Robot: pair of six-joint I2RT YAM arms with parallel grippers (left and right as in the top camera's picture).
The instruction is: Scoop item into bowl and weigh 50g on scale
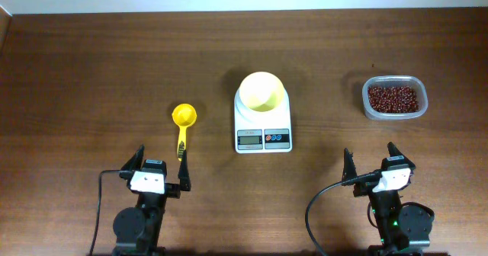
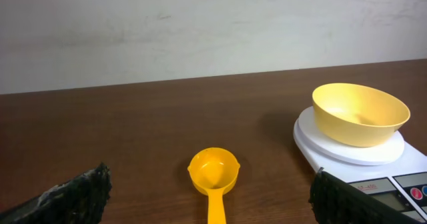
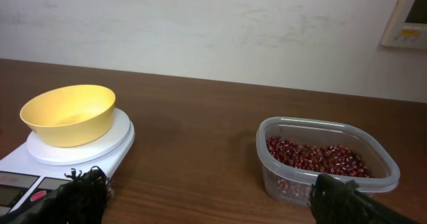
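Observation:
The scoop is far away from the tub of beans [image 1: 394,98], so next my left gripper pinches the scoop's cup rim [image 1: 174,113] and leaves the scoop's handle free for my right gripper.
The pale yellow bowl [image 1: 262,91] stands empty on the white scale [image 1: 263,129] at the table's middle; both show in the left wrist view [image 2: 360,114] [image 2: 400,174] and the right wrist view [image 3: 69,114] [image 3: 40,164]. The red-brown beans [image 1: 393,97] fill a clear tub [image 1: 368,104] at the right, also in the right wrist view [image 3: 317,157]. A yellow scoop [image 1: 183,123] lies left of the scale, handle toward me [image 2: 213,174]. My left gripper [image 1: 161,167] is open and empty just short of the scoop's handle. My right gripper [image 1: 371,159] is open and empty, short of the tub.
The table's far edge meets a pale wall [image 2: 200,24]. A wall panel [image 3: 407,17] hangs at the far right. Black cables [image 1: 313,210] run from both arm bases at the front edge.

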